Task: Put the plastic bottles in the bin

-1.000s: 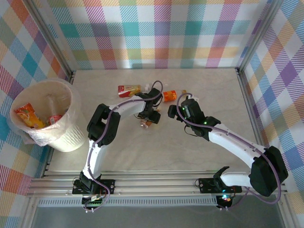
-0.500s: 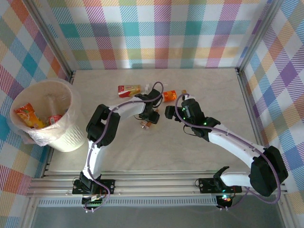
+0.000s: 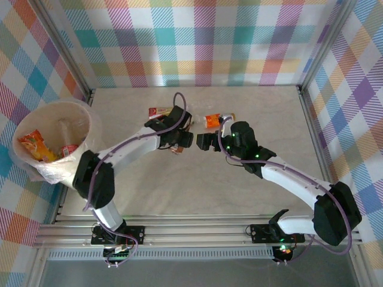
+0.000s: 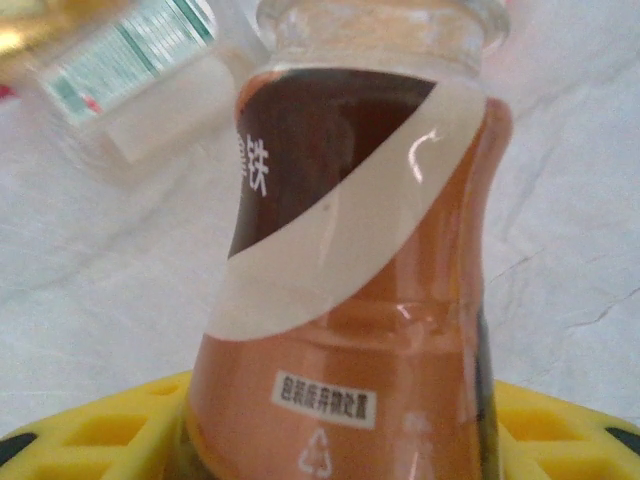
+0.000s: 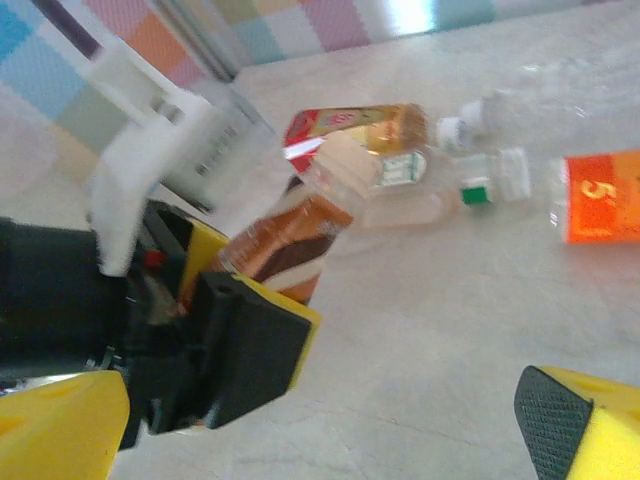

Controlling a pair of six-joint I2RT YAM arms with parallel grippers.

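The bottle's body sits between both fingers of my left gripper, free of the other bottles, so I should keep carrying the brown bottle until it hangs over the bin's opening.
A brown plastic bottle with a brown and cream label stands between the yellow jaws of my left gripper, which is shut on it near the table's middle. In the right wrist view this bottle sticks up out of the left gripper. My right gripper hangs open just to its right, holding nothing. On the table behind lie a red-labelled bottle, an orange-labelled bottle and a clear bottle. The bin stands at the far left.
Inside the bin lie an orange snack bag and a red-labelled bottle on the clear liner. A metal rail runs along the near table edge. Checked walls enclose the table on three sides.
My left gripper has shut on the brown bottle and drawn it left, the arm's elbow swinging toward the bin. The right gripper has shifted left, staying open.
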